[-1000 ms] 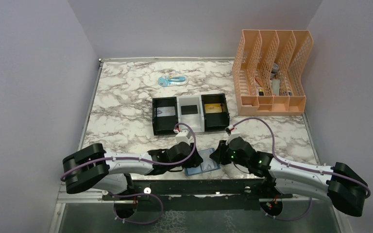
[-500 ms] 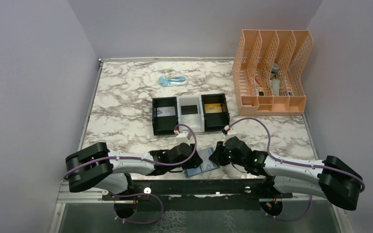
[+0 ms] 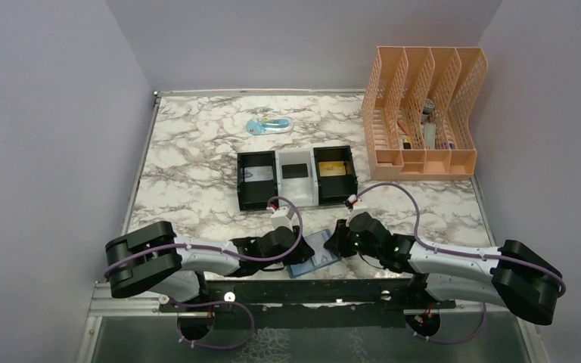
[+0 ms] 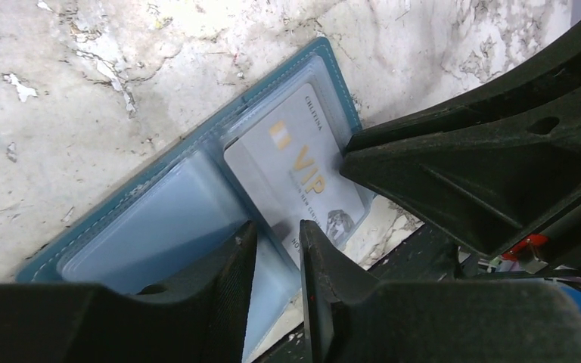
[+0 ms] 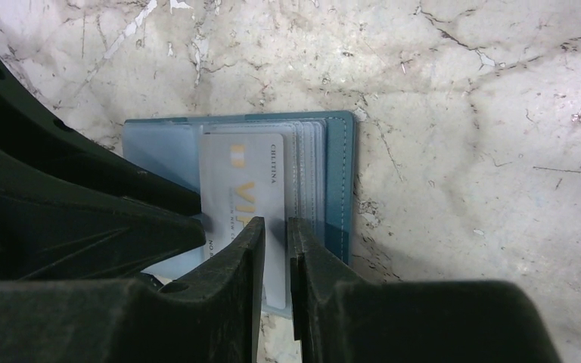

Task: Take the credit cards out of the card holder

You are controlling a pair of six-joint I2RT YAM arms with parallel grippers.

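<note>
My right gripper should push the card further out (image 4: 314,172) for my left gripper to pinch, because the VIP card's edge (image 4: 249,193) lies flat at the card holder's fold.
The teal-blue card holder (image 3: 312,257) lies open and flat at the table's near edge, between my two grippers. In the left wrist view the holder (image 4: 159,227) shows paler blue pockets, and a silver VIP card (image 4: 295,166) sticks partly out of one toward the middle fold. My left gripper (image 4: 278,242) has its jaws nearly shut, a narrow gap left, tips down on the holder beside the card. My right gripper (image 5: 276,234) is nearly shut too, tips on the card (image 5: 242,181) next to the holder's stitched edge (image 5: 339,174). Neither holds anything.
A black-and-white three-compartment tray (image 3: 240,185) stands behind the holder, with a silver card (image 3: 259,174), a black card (image 3: 296,171) and a gold card (image 3: 333,169) in it. An orange file organizer (image 3: 424,113) stands back right. A small blue object (image 3: 266,125) lies at the back.
My right gripper has moved a little left toward the holder. My left gripper has shifted slightly left. The holder has stayed in place.
</note>
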